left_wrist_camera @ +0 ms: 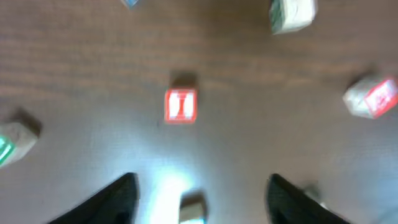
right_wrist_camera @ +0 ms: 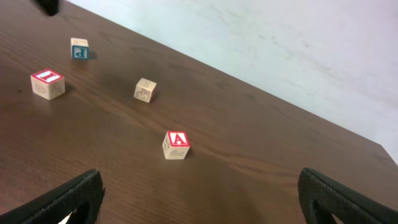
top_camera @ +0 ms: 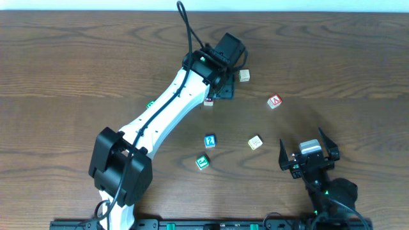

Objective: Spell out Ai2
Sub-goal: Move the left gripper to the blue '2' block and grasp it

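The blue "2" block (top_camera: 210,141) sits apart from its neighbours and square to the left gripper's open fingers, so the robot should go on moving toward it until the fingers straddle its sides (left_wrist_camera: 192,215).
The red "A" block (top_camera: 274,101) lies right of centre and also shows in the right wrist view (right_wrist_camera: 176,144). The red "I" block (top_camera: 208,101) lies just below my left gripper (top_camera: 219,89). In the left wrist view it (left_wrist_camera: 180,106) is ahead of the open fingers (left_wrist_camera: 199,190). A blue-lettered block (left_wrist_camera: 193,210) sits between those fingers at the frame's bottom edge, blurred. The blue "2" block (top_camera: 209,141) lies nearer the front. My right gripper (top_camera: 303,144) is open and empty, low at the front right, with the "A" block ahead of it (right_wrist_camera: 202,193).
A beige block (top_camera: 244,75) lies right of the left gripper. Another beige block (top_camera: 255,142) and a green block (top_camera: 202,162) lie near the "2". A green block (top_camera: 150,103) peeks out beside the left arm. A white wall (right_wrist_camera: 280,43) lies beyond the table's far edge.
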Robot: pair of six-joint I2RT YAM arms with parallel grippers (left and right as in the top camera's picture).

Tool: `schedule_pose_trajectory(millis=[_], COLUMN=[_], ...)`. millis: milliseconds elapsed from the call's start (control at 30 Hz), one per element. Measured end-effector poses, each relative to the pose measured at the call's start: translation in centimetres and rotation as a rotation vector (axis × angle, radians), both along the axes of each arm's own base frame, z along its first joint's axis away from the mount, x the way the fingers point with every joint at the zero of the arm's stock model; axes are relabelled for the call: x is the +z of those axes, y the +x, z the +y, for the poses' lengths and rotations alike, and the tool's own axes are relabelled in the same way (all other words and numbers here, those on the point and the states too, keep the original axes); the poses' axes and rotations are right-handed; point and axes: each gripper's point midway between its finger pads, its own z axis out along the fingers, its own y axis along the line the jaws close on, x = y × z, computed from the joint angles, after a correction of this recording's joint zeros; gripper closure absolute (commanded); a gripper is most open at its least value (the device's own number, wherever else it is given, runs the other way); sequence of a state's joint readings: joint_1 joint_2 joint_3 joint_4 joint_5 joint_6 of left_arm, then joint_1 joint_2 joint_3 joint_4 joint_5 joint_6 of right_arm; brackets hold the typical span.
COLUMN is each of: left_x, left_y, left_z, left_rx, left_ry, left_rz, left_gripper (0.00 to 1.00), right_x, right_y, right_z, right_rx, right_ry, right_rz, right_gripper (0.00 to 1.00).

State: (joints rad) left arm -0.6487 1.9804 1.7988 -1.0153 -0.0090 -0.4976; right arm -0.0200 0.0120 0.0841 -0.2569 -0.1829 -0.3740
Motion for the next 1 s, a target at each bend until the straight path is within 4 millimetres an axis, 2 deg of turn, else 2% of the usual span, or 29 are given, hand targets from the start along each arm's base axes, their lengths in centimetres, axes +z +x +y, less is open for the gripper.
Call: schedule_pose_trajectory(millis=[133, 233, 367, 467, 533, 700, 1000], left_x=[-1.3, -1.9, -1.5, -0.8, -0.9, -3.7, -7.5], left_y=[-2.9, -4.3, -6.3, -7.4, -7.4, -8.4, -9.8], left_z=[0.9, 0.3, 0.1, 1.4, 2.1, 3.2, 1.4], left_rx=[-0.005, -0.025, -0.044, -0.017, 0.011, 0.04, 0.047], left_ry=[0.077, 0.128, 0.164, 0.131, 0.08, 0.043, -0.034], left_rz=[0.092, 0.087, 0.028, -0.018, -0.053, -0.031, 0.09], left_gripper=[0.37, 0.35, 0.27, 0.25, 0.21, 0.19, 0.18], right_x=[0.0, 0.0, 0.0, 0.0, 0.0, 0.0, 0.0], right_y=[0.0, 0.0, 0.0, 0.0, 0.0, 0.0, 0.0], right_z=[0.0, 0.0, 0.0, 0.0, 0.0, 0.0, 0.0], right_rx=[0.0, 0.0, 0.0, 0.0, 0.0, 0.0, 0.0], right_ry=[0.0, 0.0, 0.0, 0.0, 0.0, 0.0, 0.0], right_rz=[0.0, 0.0, -0.001, 0.0, 0.0, 0.0, 0.0], right_gripper=[0.01, 0.01, 0.01, 0.01, 0.01, 0.01, 0.0])
